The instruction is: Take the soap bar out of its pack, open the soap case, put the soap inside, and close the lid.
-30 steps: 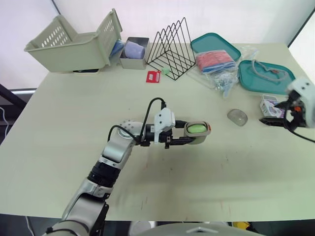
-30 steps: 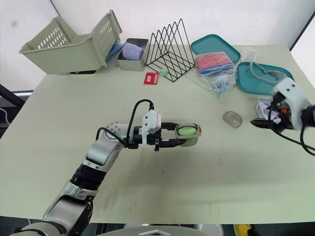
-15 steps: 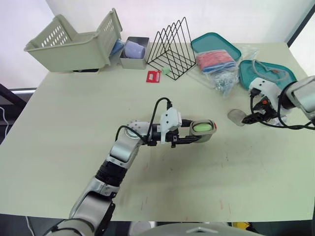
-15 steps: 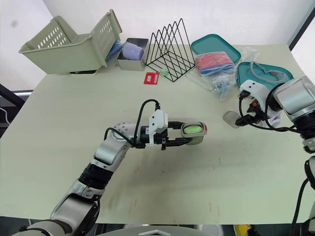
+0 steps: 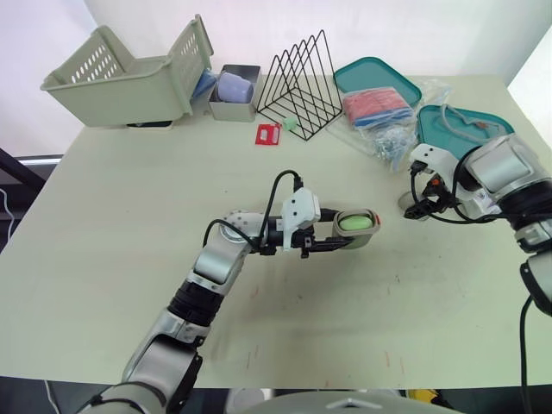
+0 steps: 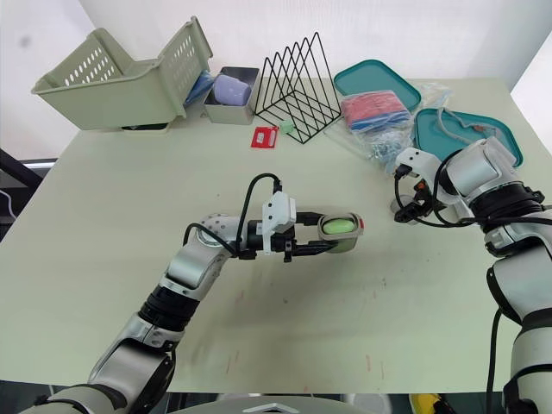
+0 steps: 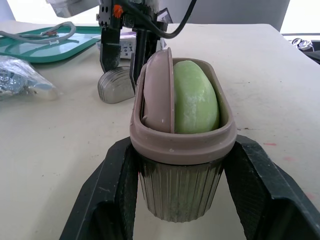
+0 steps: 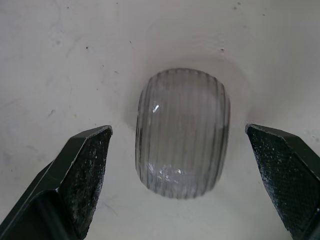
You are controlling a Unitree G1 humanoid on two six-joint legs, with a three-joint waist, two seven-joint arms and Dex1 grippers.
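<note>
The clear lid's rounded outline has the same shape as the case base's rim (image 5: 355,213), so the lid (image 5: 406,203) will rest over the soap bar and stay there when I lower it.
My left gripper (image 5: 347,233) is shut on the ribbed soap case base (image 5: 356,228), holding it just above the table's middle. In the left wrist view the black fingers (image 7: 116,186) clamp both sides of the case base (image 7: 181,172). A green soap bar (image 7: 196,97) lies in it beside a brown insert standing on edge. The clear ribbed lid (image 8: 182,132) lies on the table to the right. My right gripper (image 6: 405,211) hangs over it, open, one finger (image 8: 80,172) on either side and not touching.
Two teal trays (image 5: 377,78) (image 5: 470,129), plastic bags (image 5: 379,116), a black wire rack (image 5: 300,86), a metal tin (image 5: 233,93), a red card (image 5: 270,133) and a tilted beige basket (image 5: 129,78) line the far edge.
My right arm has swung left from the small box near the table's right edge to over the lid. My left gripper has carried the case slightly right.
</note>
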